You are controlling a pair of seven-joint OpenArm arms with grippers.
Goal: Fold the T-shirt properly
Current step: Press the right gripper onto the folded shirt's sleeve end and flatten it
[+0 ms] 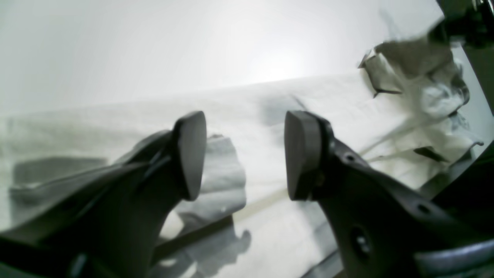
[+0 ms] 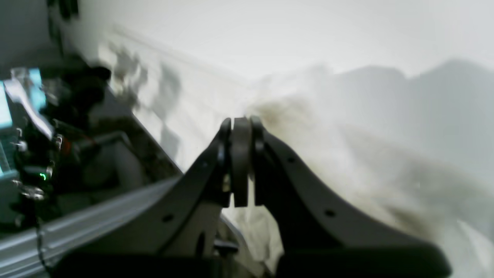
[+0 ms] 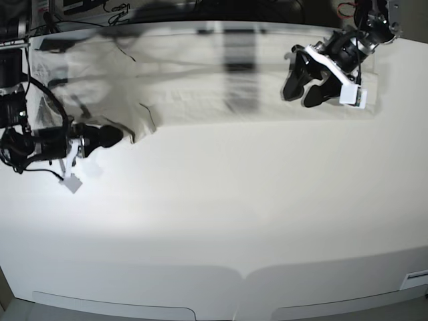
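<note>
I should go on moving the pinched T-shirt end [image 3: 133, 136] over the flat band [image 3: 160, 100] with my right gripper until the end lies along the band, and then let go. The band beside it is smooth and clear.
The off-white T-shirt [image 3: 200, 87] lies spread in a long band along the table's far edge. My left gripper [image 3: 299, 98] hovers over its right part, open, with nothing between the fingers. In the left wrist view this gripper [image 1: 245, 154] stands wide above the flat cloth [image 1: 251, 100], and a crumpled bunch shows at the far right. My right gripper [image 3: 119, 136] is at the shirt's lower left edge. Its pads are pressed together in the right wrist view [image 2: 241, 154], with cream cloth [image 2: 262, 235] coming out from under them. The fabric to the right is blurred.
The white table [image 3: 221, 221] stretches wide toward the near edge. Dark cables and equipment [image 3: 13, 67] sit at the far left corner, also seen as electronics [image 2: 31, 135] beside the right arm. A metal rail [image 2: 96, 216] runs below it.
</note>
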